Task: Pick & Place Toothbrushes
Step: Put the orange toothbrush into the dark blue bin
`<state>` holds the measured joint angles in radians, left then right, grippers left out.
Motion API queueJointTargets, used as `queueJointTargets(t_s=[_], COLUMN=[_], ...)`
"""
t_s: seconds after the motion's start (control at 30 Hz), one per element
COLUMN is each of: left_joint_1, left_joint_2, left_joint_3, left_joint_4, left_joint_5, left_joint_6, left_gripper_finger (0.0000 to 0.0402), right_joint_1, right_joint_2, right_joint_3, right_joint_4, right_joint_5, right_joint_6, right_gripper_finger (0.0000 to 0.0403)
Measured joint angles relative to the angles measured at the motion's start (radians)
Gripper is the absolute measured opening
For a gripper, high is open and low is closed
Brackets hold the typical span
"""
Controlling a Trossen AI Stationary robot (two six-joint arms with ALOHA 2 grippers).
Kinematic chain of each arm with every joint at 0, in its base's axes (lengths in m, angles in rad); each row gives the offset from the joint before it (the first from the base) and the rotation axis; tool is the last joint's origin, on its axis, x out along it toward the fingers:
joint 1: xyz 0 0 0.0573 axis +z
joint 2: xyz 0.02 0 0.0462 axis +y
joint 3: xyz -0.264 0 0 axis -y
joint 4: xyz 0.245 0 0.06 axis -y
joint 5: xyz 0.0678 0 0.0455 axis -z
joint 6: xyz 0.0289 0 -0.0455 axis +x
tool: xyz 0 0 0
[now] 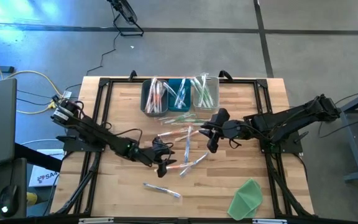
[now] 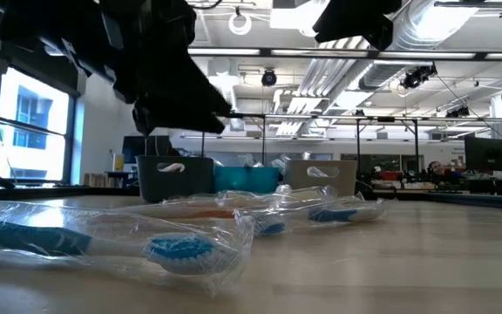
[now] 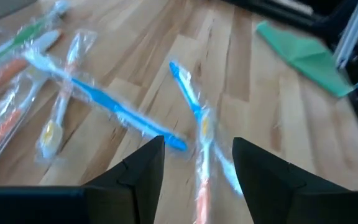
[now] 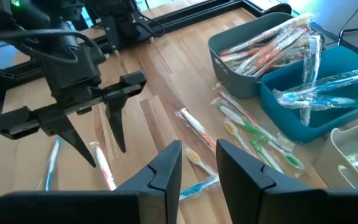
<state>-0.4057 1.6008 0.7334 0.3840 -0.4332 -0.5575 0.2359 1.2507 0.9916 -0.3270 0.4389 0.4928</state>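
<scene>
I should keep going down, because the orange toothbrush (image 1: 178, 166) runs lengthwise through the gap between my left gripper's open fingers. I will close them once they are on either side of its orange handle (image 3: 202, 204).
Wrapped toothbrushes (image 1: 185, 134) in orange, blue and green lie loose on the wooden table; more fill three bins (image 1: 180, 93) at the far edge. My left gripper (image 1: 163, 164) hangs open just above the table, fingers slanting down on either side of an orange-and-blue toothbrush (image 3: 199, 124) without touching it. The right wrist view shows this left gripper (image 4: 101, 140) spread over an orange toothbrush (image 4: 104, 168). My right gripper (image 1: 211, 142) hovers higher over the loose toothbrushes (image 4: 260, 137), its fingers (image 4: 166, 168) a little apart with nothing between them.
The grey bin (image 4: 253, 56), blue bin (image 4: 328, 93) and pale bin (image 4: 353, 158) stand side by side at the far edge. A folded green cloth (image 1: 247, 198) lies near the front right corner. One blue toothbrush (image 1: 162, 189) lies alone near the front edge. A black frame (image 1: 101, 112) rims the table.
</scene>
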Motion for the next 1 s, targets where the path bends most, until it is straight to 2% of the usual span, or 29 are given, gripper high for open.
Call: queueJointTargets(t_s=[0.5,0.8,1.0], left_joint_1=[0.000,0.000,0.000], left_joint_2=[0.121,0.152,0.152], left_joint_3=[0.000,0.000,0.000], left_joint_4=[-0.010,-0.020,-0.027], left_joint_5=[0.002,0.140,0.156], left_joint_6=[-0.024,-0.079,-0.077], left_gripper_finger=[0.0186,0.0186,0.0186], right_joint_1=[0.000,0.000,0.000], right_joint_2=[0.000,0.000,0.000], right_joint_3=[0.000,0.000,0.000], right_joint_4=[-0.015,-0.016,-0.021], right_joint_5=[0.000,0.000,0.000], right_joint_6=[0.000,0.000,0.000], right_gripper_finger=[0.0093,0.0093,0.0093])
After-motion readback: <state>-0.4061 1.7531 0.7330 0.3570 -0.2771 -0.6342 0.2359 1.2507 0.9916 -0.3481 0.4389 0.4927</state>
